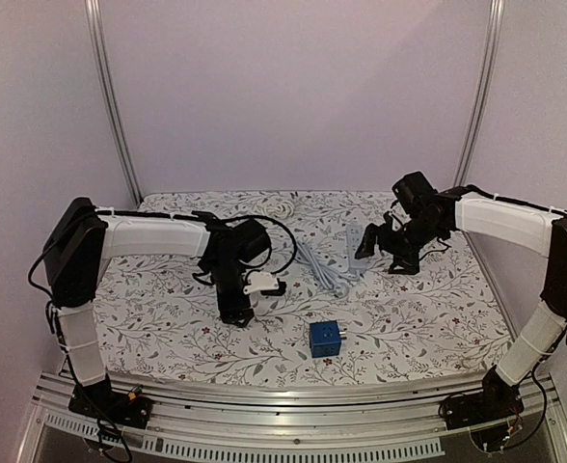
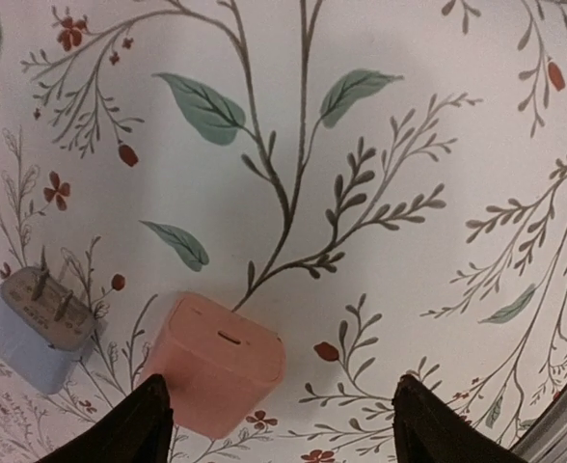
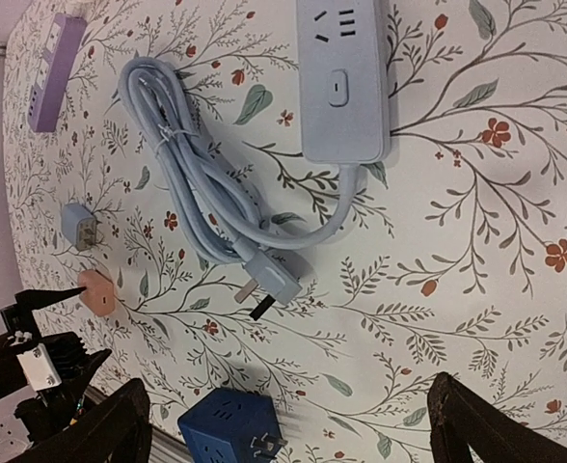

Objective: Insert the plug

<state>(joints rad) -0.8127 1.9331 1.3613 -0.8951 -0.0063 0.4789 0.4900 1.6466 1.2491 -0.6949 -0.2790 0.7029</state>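
My left gripper should move outward, turn to line up with the pink plug's sides (image 2: 242,391) and center over the plug first, because the pink plug (image 2: 216,362) is crooked next to one finger.
A pink charger plug (image 2: 216,362) lies on the floral cloth, its slotted face up and its prongs hidden. My left gripper (image 2: 282,429) hovers over it, open, and the plug sits just inside the left finger (image 2: 139,424). In the right wrist view the same pink plug (image 3: 98,289) shows beside the left arm. A grey power strip (image 3: 341,77) lies farther back, its coiled cable (image 3: 197,183) ending in a grey plug (image 3: 279,280). My right gripper (image 3: 288,434) is open and holds nothing, and in the top view it hangs by the strip (image 1: 354,246).
A blue cube socket (image 1: 325,339) with prongs on one side stands near the front edge. A pale blue charger (image 2: 38,328) lies on its side, prongs pointing sideways, just behind the pink one. A purple strip (image 3: 52,72) rests at the back.
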